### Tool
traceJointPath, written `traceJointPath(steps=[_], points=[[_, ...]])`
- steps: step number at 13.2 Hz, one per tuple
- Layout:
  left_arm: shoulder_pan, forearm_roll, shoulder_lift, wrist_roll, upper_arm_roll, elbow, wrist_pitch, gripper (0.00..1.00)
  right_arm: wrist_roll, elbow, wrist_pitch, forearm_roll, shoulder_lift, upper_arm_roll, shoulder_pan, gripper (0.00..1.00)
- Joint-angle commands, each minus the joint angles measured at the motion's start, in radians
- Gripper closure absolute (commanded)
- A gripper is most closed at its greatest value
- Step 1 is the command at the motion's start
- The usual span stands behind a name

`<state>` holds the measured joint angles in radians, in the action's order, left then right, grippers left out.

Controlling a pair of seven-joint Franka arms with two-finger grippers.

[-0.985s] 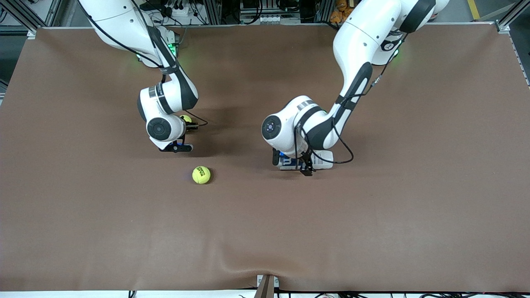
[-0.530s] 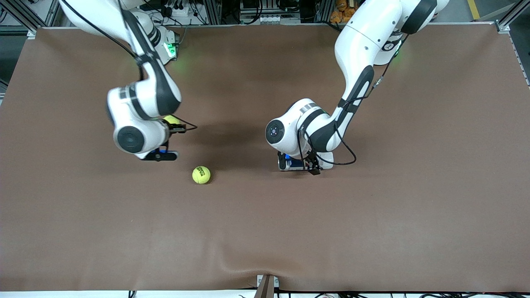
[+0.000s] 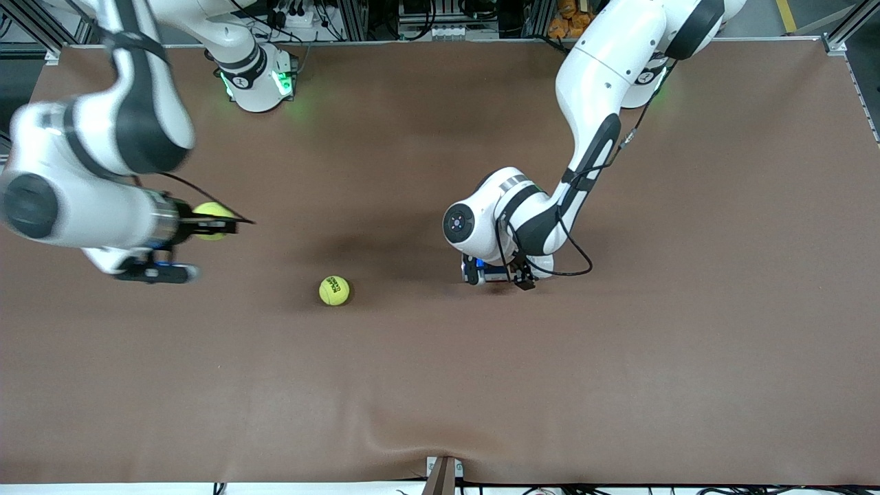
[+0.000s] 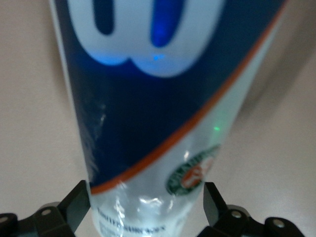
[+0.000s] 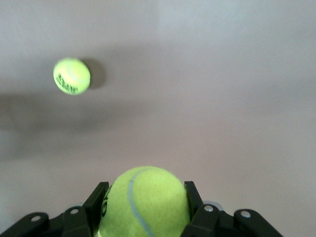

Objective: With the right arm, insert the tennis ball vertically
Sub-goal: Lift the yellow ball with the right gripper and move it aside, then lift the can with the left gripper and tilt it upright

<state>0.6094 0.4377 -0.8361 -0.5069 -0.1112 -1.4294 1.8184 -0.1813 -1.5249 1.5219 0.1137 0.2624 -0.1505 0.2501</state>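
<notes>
My left gripper needs to swing the can (image 4: 148,118) out with the can's opening up before my right gripper puts in the tennis ball, because the can is tucked under my left gripper's wrist.
My right gripper (image 3: 214,221) is shut on a yellow tennis ball (image 3: 206,210) and holds it in the air over the table toward the right arm's end. In the right wrist view the held ball (image 5: 145,202) sits between the two black fingers (image 5: 192,197). A second tennis ball (image 3: 334,290) lies on the table, also in the right wrist view (image 5: 72,76). My left gripper (image 3: 498,276) is down at a blue and white tennis ball can (image 3: 489,275), mostly hidden under the wrist. In the left wrist view the fingers (image 4: 211,200) are open on both sides of the can (image 4: 148,98).
The brown table cover (image 3: 619,357) stretches wide on all sides. The right arm's base (image 3: 256,82) and the left arm's base (image 3: 643,75) stand at the table edge farthest from the front camera.
My right arm has swung up and toward its end of the table with the ball. My left hand has shifted slightly over the can, which shows less length. The loose ball has not moved.
</notes>
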Motion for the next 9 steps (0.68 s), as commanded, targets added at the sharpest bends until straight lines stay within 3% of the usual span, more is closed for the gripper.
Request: traceJointPath(steps=[1,6,7,9], points=[[0.0,0.003,-0.017,0.002,0.001,0.012,0.005,0.0,0.008,0.069,-0.011,0.003,-0.025,0.017,-0.07,1.0],[0.0,0.004,-0.031,-0.01,0.001,0.012,0.033,0.0,0.008,0.106,0.009,-0.009,-0.025,0.017,-0.1,1.0],[0.0,0.004,-0.031,-0.012,0.002,0.012,0.035,0.04,0.009,0.106,0.009,-0.011,-0.026,0.017,-0.1,1.0],[-0.002,0.006,-0.032,-0.027,0.002,0.012,0.045,0.22,0.008,0.106,0.012,-0.011,-0.026,0.019,-0.098,1.0]])
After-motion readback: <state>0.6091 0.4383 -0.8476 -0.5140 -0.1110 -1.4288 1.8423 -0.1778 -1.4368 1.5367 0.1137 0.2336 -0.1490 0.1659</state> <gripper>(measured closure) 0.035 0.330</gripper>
